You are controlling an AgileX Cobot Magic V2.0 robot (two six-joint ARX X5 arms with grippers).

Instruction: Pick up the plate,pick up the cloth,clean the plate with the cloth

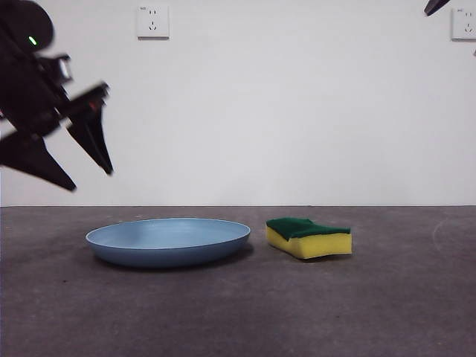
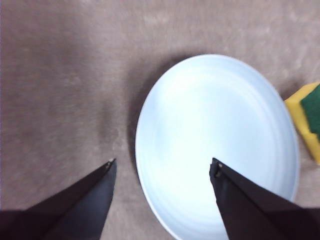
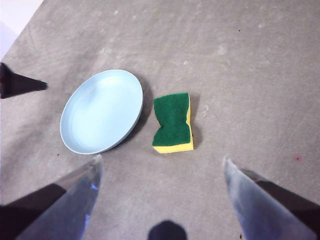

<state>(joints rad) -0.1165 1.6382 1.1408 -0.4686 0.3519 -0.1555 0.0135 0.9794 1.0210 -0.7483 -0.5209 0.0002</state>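
Observation:
My left gripper's fingers will straddle just one rim of the wide plate [image 2: 142, 175], so the plate's far side [image 1: 242, 233] will dip lower when I lift it.
The light-blue plate [image 1: 167, 239] lies flat on the grey table, left of centre. The cloth, a yellow sponge with a green top [image 1: 309, 238], lies just to its right, apart from it. My left gripper [image 1: 93, 178] hangs open and empty in the air above the plate's left edge. In the left wrist view its jaws [image 2: 163, 161] straddle the near rim of the plate [image 2: 215, 125], with the sponge [image 2: 307, 115] at the edge. My right gripper [image 3: 162, 158] is open and empty, high above the plate [image 3: 100, 112] and the sponge [image 3: 172, 122].
A white wall with two sockets [image 1: 152, 21] stands behind the table. The right arm shows only as a black tip [image 1: 435, 6] at the top right corner. A tip of the left gripper [image 3: 20, 85] shows in the right wrist view.

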